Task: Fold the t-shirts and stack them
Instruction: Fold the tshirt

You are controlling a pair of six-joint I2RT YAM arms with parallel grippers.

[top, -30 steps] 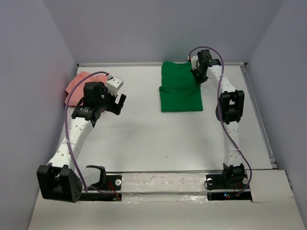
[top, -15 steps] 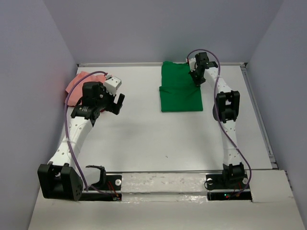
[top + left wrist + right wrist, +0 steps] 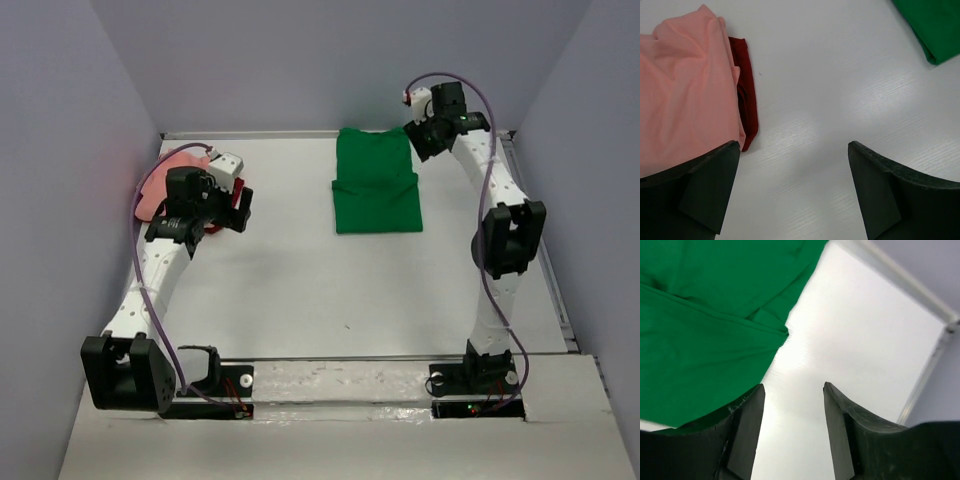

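The green t-shirt is right up against the back rail (image 3: 372,131), so my right gripper should push down on its middle (image 3: 374,194) and pull the t-shirt closer while my left gripper stays out of the way.
A bright green t-shirt (image 3: 375,190) lies folded at the back middle of the table; it fills the upper left of the right wrist view (image 3: 710,315), and its corner shows in the left wrist view (image 3: 935,30). A salmon-pink t-shirt (image 3: 685,90) lies bunched at the back left, (image 3: 150,195), with dark red cloth (image 3: 746,90) under its edge. My left gripper (image 3: 794,150) is open just right of the pink shirt, holding nothing. My right gripper (image 3: 792,390) is open over bare table beside the green shirt's right edge, apart from it.
A raised rail (image 3: 535,230) runs along the table's right side, and its corner post (image 3: 950,327) shows in the right wrist view. Grey walls stand close on the left, back and right. Both arm bases (image 3: 480,380) sit at the near edge.
My right gripper has opened, let go of the green shirt and lifted away to the right. The left gripper has moved a little left, toward the pink shirt.
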